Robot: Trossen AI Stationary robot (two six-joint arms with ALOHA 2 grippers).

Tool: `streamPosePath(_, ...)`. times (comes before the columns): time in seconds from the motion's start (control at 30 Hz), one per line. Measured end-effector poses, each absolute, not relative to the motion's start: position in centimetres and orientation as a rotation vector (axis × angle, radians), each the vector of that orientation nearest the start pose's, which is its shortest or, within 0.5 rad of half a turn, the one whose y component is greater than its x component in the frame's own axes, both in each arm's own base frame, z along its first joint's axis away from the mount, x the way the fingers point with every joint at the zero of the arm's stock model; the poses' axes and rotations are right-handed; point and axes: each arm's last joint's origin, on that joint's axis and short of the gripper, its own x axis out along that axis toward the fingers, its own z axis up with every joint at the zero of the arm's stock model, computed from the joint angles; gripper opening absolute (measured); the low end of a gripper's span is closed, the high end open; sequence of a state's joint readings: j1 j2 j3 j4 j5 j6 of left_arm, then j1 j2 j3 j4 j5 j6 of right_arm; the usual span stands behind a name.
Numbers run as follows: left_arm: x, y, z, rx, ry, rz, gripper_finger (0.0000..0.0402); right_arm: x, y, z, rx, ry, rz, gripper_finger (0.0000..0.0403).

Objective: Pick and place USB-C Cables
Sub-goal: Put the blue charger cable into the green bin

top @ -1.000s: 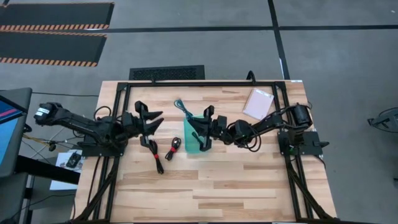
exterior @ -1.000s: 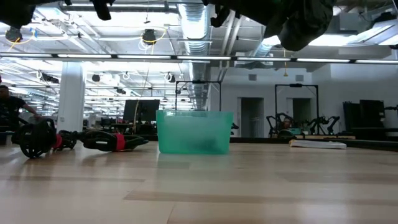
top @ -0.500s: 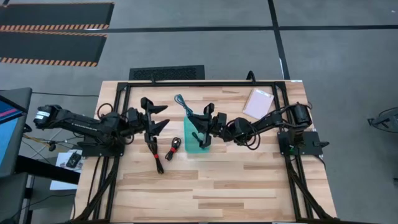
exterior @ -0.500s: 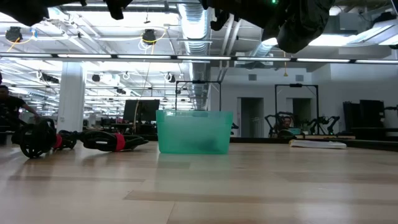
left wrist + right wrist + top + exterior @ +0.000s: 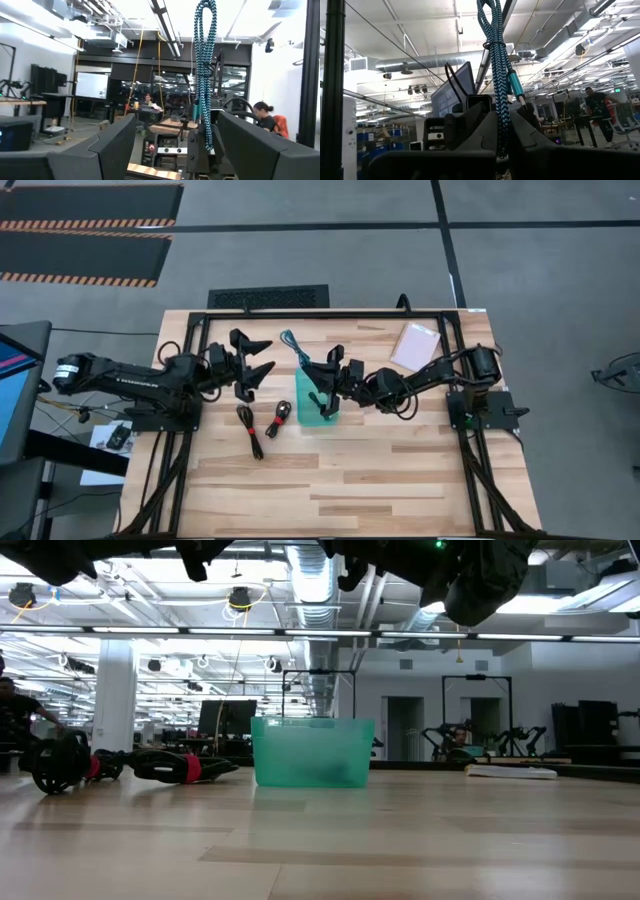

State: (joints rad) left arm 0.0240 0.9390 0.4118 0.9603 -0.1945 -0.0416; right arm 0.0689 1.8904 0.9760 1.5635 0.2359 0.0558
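Observation:
My right gripper is below the doubled loop (image 5: pixel 204 50), which stands upright, so my left gripper can next take the teal-blue cable (image 5: pixel 294 347) above my right fingers and then carry it to the green bin.
A teal-blue braided USB-C cable (image 5: pixel 496 60) stands up from my right gripper (image 5: pixel 501 131), which is shut on it above the translucent teal tray (image 5: pixel 306 416). In the high view its top (image 5: pixel 288 340) shows past the tray's far left corner. My left gripper (image 5: pixel 268 356) hovers open just left of that cable, level with it, nothing between its fingers (image 5: pixel 116 141). Two black cable bundles with red ties (image 5: pixel 250 430) (image 5: pixel 281 418) lie flat on the table left of the tray. My right gripper pinches the lower part of the bundled teal-blue cable (image 5: pixel 500 117) between its two fingers. The fingers come level from the table's right. The cable rises upright above them, doubled over in a loop, one teal plug (image 5: pixel 516 87) on its side, clear of tray and table.
A pale pink notebook (image 5: pixel 415 345) lies at the far right of the table. A black frame (image 5: pixel 300 313) runs round the table's far and side edges. The wood in front of the tray (image 5: pixel 320 840) is bare.
My left gripper has gone toward the table's right and far edges, closing in on the teal-blue cable, and its fingers now stand wider apart. My right gripper and the cable have kept still over the tray.

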Motion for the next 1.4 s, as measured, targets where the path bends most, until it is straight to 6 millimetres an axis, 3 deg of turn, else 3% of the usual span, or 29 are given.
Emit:
streamPosePath(0.7, 19.5, 1.1, 28.5, -0.097, -0.450, 0.172, 0.0272, 37.9, 2.1, 25.1, 0.183, -0.603, -0.104, 0.0027)
streamPosePath(1.1, 23.3, 1.1, 29.8, -0.069, -0.370, 0.068, 0.0272, 37.9, 2.1, 25.1, 0.179, -0.606, -0.104, 0.0030)
streamPosePath(1.4, 23.3, 1.2, 30.7, -0.030, -0.429, 0.087, 0.0272, 38.1, 1.9, 24.8, 0.172, -0.564, -0.114, 0.0031)
